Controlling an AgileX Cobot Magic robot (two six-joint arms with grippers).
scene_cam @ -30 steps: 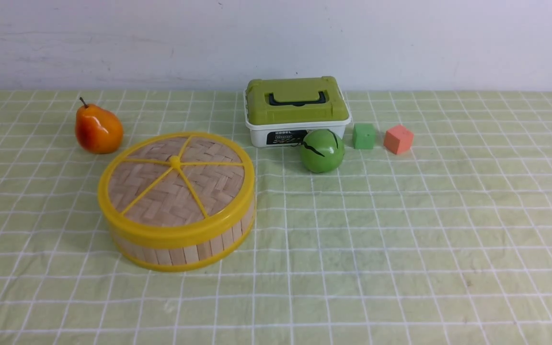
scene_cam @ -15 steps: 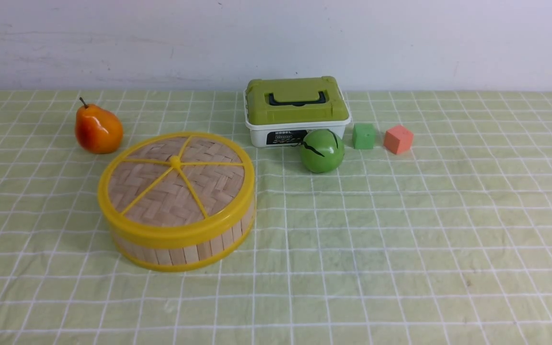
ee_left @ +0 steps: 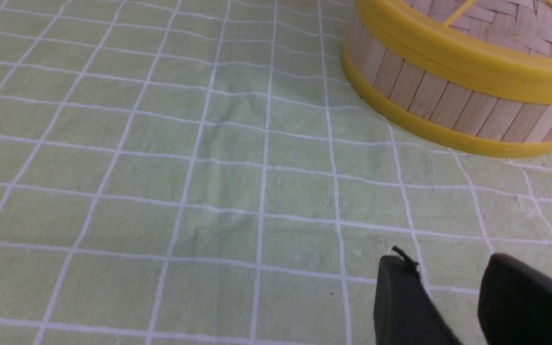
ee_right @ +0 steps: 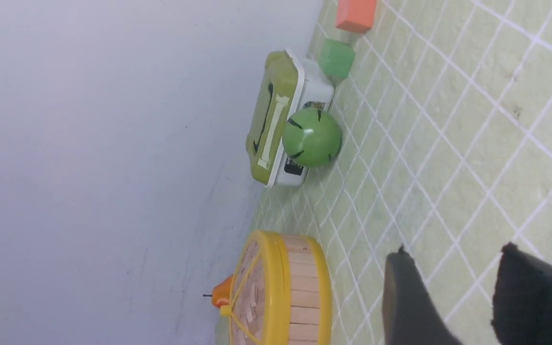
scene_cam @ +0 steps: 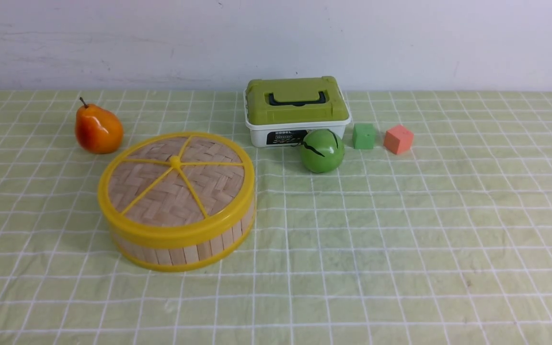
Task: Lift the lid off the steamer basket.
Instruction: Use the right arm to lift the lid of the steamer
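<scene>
The lid's yellow rim point(scene_cam: 170, 235) just sits over the top of the steamer basket's slat side, so the lid will come off in one piece and leave the steamer basket behind when I lift.
The lid point(scene_cam: 176, 177), a woven bamboo disc with a yellow rim, yellow spokes and a centre knob, sits flat on the steamer basket point(scene_cam: 185, 249), a shallow bamboo-slat tub with yellow rims, left of centre. Neither gripper shows in the front view. In the left wrist view the left gripper point(ee_left: 446, 263) is open and empty above the cloth, apart from the basket point(ee_left: 448, 100); the lid point(ee_left: 487, 19) shows there too. In the right wrist view the right gripper point(ee_right: 453, 254) is open and empty, away from the basket point(ee_right: 304, 287) and lid point(ee_right: 252, 287).
An orange pear point(scene_cam: 97, 129) stands behind the basket to the left. A white box with a green lid point(scene_cam: 295, 108) stands at the back centre, a green ball point(scene_cam: 322, 150) in front of it. A green cube point(scene_cam: 363, 135) and an orange cube point(scene_cam: 398, 139) lie to its right.
</scene>
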